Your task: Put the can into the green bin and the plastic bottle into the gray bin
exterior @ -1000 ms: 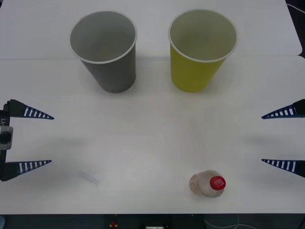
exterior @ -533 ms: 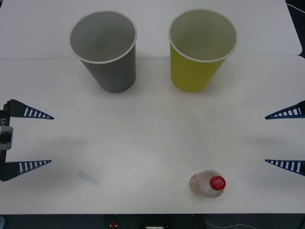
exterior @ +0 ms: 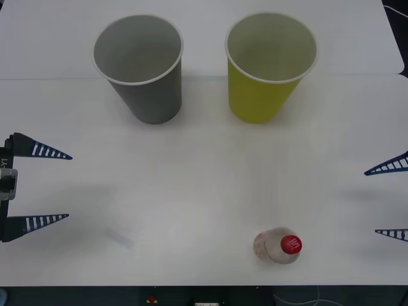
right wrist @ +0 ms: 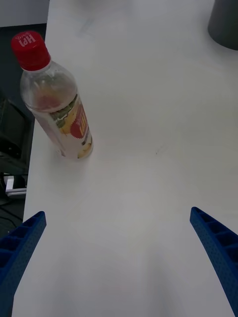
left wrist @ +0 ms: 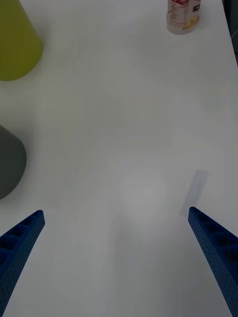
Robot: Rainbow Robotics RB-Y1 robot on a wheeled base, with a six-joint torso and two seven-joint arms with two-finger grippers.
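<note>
The gray bin's opening (exterior: pixel 138 50) is wide and its sides deep, so the plastic bottle (exterior: pixel 276 245) will sink below the bin's rim, cap up, when I lower it in.
The plastic bottle (exterior: pixel 278 246) stands upright near the table's front edge, right of centre, its red cap on top; it is also in the right wrist view (right wrist: pixel 57 106). At the back stand the gray bin (exterior: pixel 143 76) on the left and the green bin (exterior: pixel 264 76) on the right, both upright. My right gripper (exterior: pixel 371 203) is open at the right edge, farther back than and right of the bottle, holding nothing. My left gripper (exterior: pixel 69 187) is open at the left edge, also holding nothing. The can is out of view.
A small clear strip (exterior: pixel 119 238) lies flat on the white table (exterior: pixel 204 166) at front left, near the left gripper. The table's front edge runs just in front of the bottle, with dark floor and equipment beyond it.
My right gripper has drawn back to the right, toward the table's edge and away from the bottle. The left gripper, bottle and bins have not moved.
</note>
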